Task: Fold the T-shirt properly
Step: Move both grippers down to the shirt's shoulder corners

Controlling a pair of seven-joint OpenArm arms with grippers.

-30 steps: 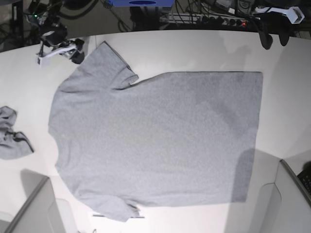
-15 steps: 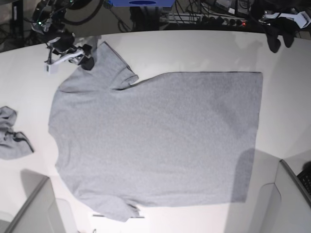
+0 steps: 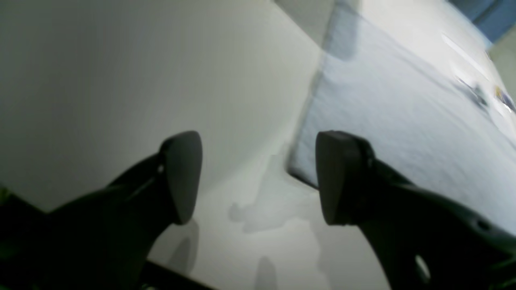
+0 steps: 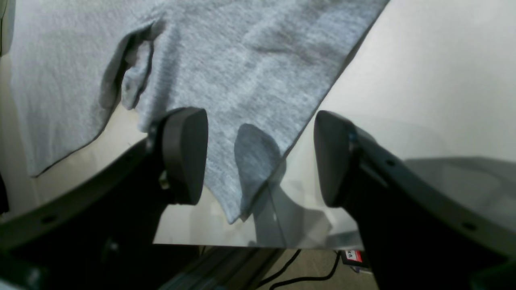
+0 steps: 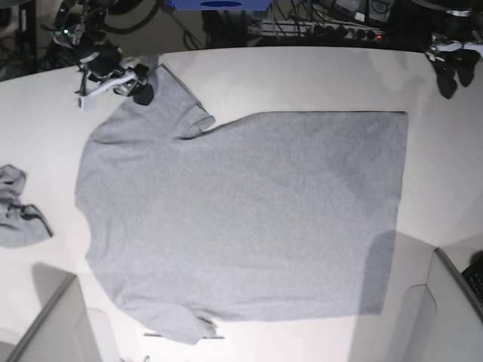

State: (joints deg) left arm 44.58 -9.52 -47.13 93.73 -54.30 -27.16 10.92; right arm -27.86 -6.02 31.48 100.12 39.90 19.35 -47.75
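The T-shirt's body (image 5: pixel 245 215) is smooth and has little slack, so its far hem corner (image 5: pixel 376 310) will slide along when I lift the near side of the T-shirt.
The T-shirt (image 5: pixel 241 211) lies flat on the white table (image 5: pixel 302 75), neck at the left and hem at the right, with no lettering showing. My right gripper (image 5: pixel 139 84) is open over the far-left sleeve. In the right wrist view its fingers (image 4: pixel 185 155) straddle the sleeve's edge (image 4: pixel 242 60) near the sleeve corner, just above the cloth. My left gripper (image 5: pixel 453 72) is open above the table's far right edge, apart from the shirt. In the left wrist view it (image 3: pixel 260 177) hovers by the hem corner (image 3: pixel 403 121), with bare table between the fingers.
A small grey cloth lump (image 5: pixel 19 207) lies at the table's left edge. Grey panels stand at the front left (image 5: pixel 53 324) and front right (image 5: pixel 453 309). Cables and a power strip (image 5: pixel 317 30) run behind the table's far edge.
My right gripper has moved right onto the far-left sleeve's edge. My left gripper has moved right and slightly nearer along the far right edge. The shirt has not moved.
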